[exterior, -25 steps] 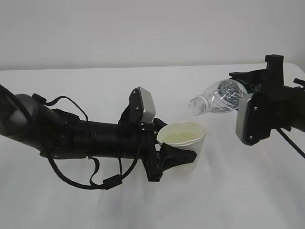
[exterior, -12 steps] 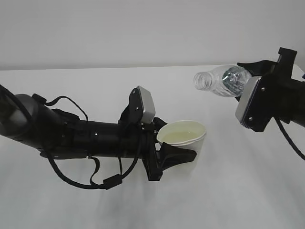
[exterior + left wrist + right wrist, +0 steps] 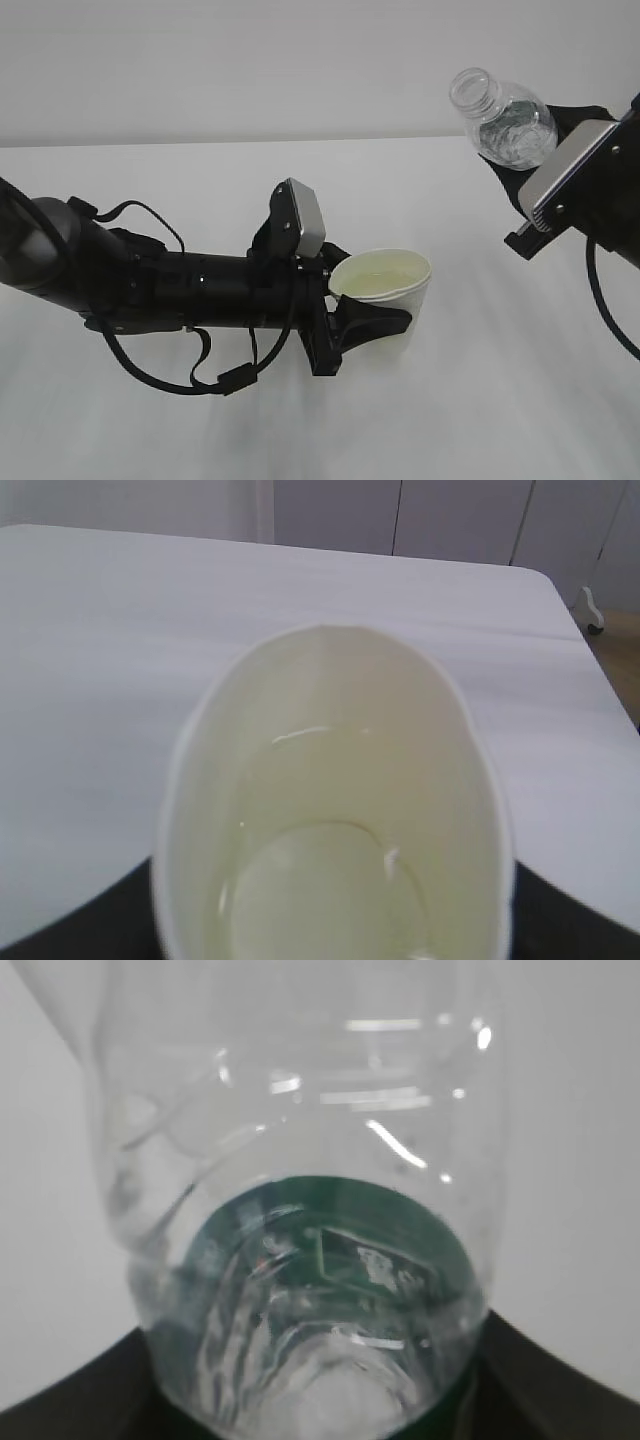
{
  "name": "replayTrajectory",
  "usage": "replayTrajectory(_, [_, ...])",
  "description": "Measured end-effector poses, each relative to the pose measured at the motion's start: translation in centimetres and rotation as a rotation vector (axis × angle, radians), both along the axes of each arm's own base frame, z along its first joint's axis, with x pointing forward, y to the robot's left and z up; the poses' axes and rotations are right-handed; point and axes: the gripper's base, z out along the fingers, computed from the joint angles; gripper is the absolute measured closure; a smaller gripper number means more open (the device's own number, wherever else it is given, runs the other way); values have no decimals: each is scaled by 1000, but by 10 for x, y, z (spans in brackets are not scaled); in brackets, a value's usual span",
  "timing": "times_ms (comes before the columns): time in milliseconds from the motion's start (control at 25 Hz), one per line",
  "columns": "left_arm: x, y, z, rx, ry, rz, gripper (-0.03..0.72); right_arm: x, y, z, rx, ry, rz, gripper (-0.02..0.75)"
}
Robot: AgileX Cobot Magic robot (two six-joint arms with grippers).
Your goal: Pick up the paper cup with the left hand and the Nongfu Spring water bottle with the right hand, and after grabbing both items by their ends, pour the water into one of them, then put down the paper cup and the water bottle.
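Note:
I can see water in the paper cup and the bottle slanting high, so I should turn the bottle upright with my right gripper before I lower it to the table.
The white paper cup stands upright over the table near the middle, with my left gripper shut on its lower wall. In the left wrist view the paper cup fills the frame and clear water lies in its bottom. My right gripper is raised at the upper right, shut on the base end of the Nongfu Spring water bottle. The bottle's open mouth points up and to the left. In the right wrist view the bottle shows its green label through the clear wall, with dark fingers low at both sides.
The white table stretches under both arms. The left arm with its cables lies low across the left half. A pale wall stands behind the table.
The right gripper has risen and swung the bottle from lying with its mouth toward the cup to mouth-up, farther right. The left arm and cup have stayed still.

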Motion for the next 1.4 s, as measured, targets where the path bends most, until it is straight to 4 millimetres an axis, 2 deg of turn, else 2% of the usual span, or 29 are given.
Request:
replayTrajectory(440, [0,0,0,0,-2,0,284,-1,-4,-4,243,90,-36,293])
replayTrajectory(760, [0,0,0,2,-8,-2,284,5,-5,-35,406,255,-76,293])
replayTrajectory(1400, [0,0,0,4,-10,-2,284,14,-12,-59,583,359,-189,293])
